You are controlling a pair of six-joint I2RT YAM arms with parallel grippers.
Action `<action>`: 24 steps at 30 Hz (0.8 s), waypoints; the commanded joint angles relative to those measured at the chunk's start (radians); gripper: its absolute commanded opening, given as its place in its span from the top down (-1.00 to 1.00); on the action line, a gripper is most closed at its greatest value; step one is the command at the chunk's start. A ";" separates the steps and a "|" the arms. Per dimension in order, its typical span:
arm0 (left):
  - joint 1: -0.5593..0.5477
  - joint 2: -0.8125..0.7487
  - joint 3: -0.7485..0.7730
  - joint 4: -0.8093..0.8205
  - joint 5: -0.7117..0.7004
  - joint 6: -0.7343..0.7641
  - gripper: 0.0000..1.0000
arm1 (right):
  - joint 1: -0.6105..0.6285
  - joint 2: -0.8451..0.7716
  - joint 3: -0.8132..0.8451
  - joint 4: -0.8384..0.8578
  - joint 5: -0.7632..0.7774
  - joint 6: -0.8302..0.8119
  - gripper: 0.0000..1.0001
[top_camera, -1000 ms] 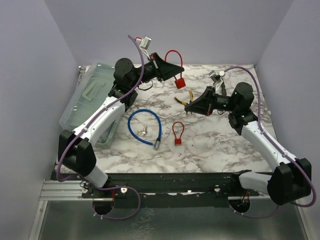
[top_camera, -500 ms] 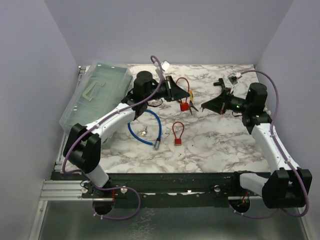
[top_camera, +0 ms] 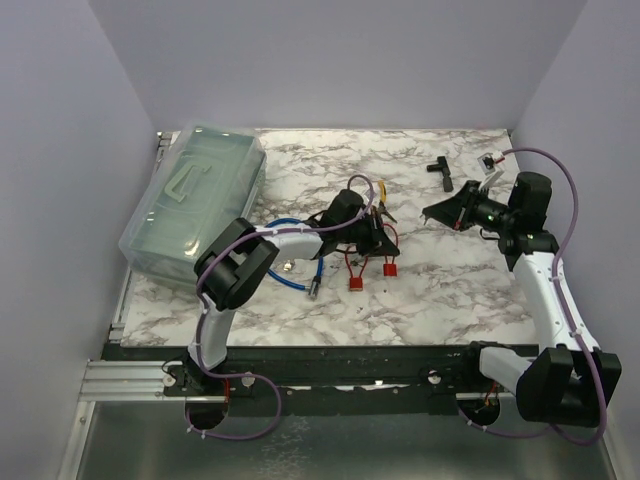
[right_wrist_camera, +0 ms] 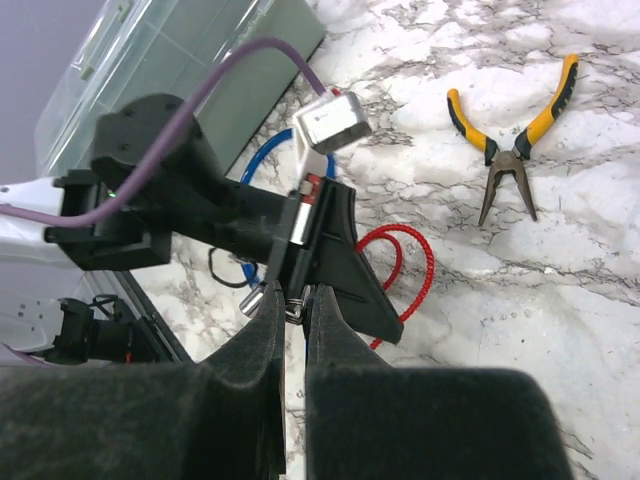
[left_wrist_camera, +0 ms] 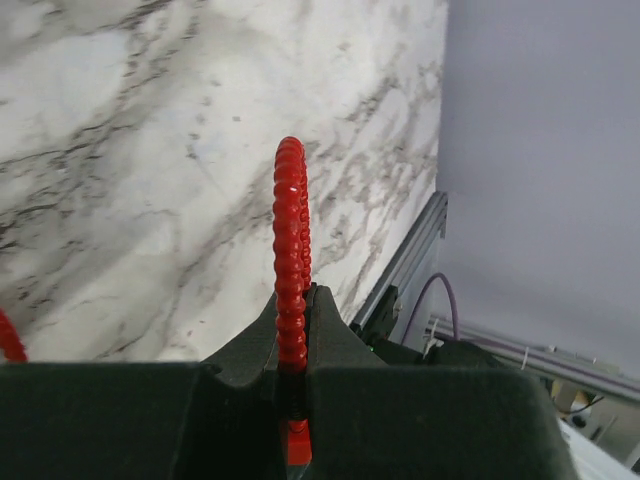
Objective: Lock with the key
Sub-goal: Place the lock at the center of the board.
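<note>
The held red padlock (top_camera: 390, 269) is hanging over open marble (top_camera: 398, 287), clear of the second padlock. I should continue to lower it with my left gripper until it rests there, then let go.
My left gripper (top_camera: 383, 243) is over the middle of the table, shut on the beaded red cable shackle (left_wrist_camera: 290, 230) of a red padlock (top_camera: 390, 268). The padlock's red body (left_wrist_camera: 294, 442) shows deep between the jaws in the left wrist view. My right gripper (top_camera: 433, 212) hovers to the right of it, shut on a small metal key (right_wrist_camera: 297, 306) with a ring, pinched at its fingertips. In the right wrist view the key points toward the left gripper (right_wrist_camera: 330, 240) and the red shackle loop (right_wrist_camera: 418, 270).
A second red padlock (top_camera: 354, 274) lies beside the held one. A blue cable lock (top_camera: 296, 250) lies left of it. Yellow-handled pliers (right_wrist_camera: 515, 125) lie behind them. A clear plastic box (top_camera: 195, 195) stands at the back left, and a small black part (top_camera: 441, 172) lies at the back right.
My left arm has swung from the back of the table to the middle, carrying the red padlock. My right gripper has drawn back to the right, still shut.
</note>
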 commanded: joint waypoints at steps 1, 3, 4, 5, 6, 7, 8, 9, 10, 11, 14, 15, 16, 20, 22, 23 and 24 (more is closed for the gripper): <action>-0.013 0.057 0.025 0.014 -0.048 -0.153 1.00 | -0.006 0.009 0.003 -0.014 0.038 0.027 0.99; -0.017 0.081 0.032 0.014 -0.048 -0.174 1.00 | -0.006 0.008 0.007 -0.008 0.040 0.031 0.99; -0.020 0.092 0.037 0.012 -0.046 -0.181 1.00 | -0.006 0.011 0.010 -0.007 0.041 0.031 0.99; -0.024 0.103 0.047 0.006 -0.045 -0.185 1.00 | -0.006 0.015 0.013 -0.009 0.041 0.030 0.99; -0.029 0.114 0.058 -0.004 -0.045 -0.186 1.00 | -0.005 0.017 0.017 -0.011 0.043 0.029 0.99; -0.036 0.124 0.074 -0.022 -0.048 -0.181 1.00 | -0.006 0.019 0.019 -0.011 0.044 0.028 0.99; -0.040 0.134 0.091 -0.046 -0.053 -0.176 1.00 | -0.007 0.022 0.022 -0.010 0.044 0.026 0.99; -0.046 0.142 0.106 -0.070 -0.061 -0.172 1.00 | -0.007 0.025 0.024 -0.012 0.046 0.026 0.99; -0.051 0.150 0.117 -0.089 -0.068 -0.170 1.00 | -0.007 0.029 0.026 -0.012 0.045 0.023 0.99; -0.054 0.157 0.127 -0.109 -0.074 -0.170 1.00 | -0.006 0.031 0.028 -0.012 0.043 0.021 0.99; -0.067 0.168 0.155 -0.192 -0.120 -0.164 0.85 | -0.006 0.041 0.033 -0.015 0.041 0.018 0.99; -0.071 0.171 0.162 -0.205 -0.124 -0.159 0.83 | -0.006 0.044 0.035 -0.016 0.040 0.017 0.99; -0.076 0.173 0.173 -0.217 -0.127 -0.150 0.77 | -0.007 0.046 0.039 -0.017 0.040 0.015 0.99; -0.092 0.173 0.217 -0.265 -0.145 -0.112 0.44 | -0.006 0.054 0.049 -0.019 0.041 0.007 0.99; -0.095 0.164 0.225 -0.303 -0.166 -0.100 0.23 | -0.007 0.057 0.056 -0.024 0.045 0.003 0.99; -0.094 0.158 0.226 -0.315 -0.175 -0.095 0.15 | -0.006 0.058 0.059 -0.027 0.044 0.000 0.99; -0.094 0.152 0.228 -0.329 -0.185 -0.090 0.09 | -0.006 0.059 0.060 -0.029 0.042 -0.004 1.00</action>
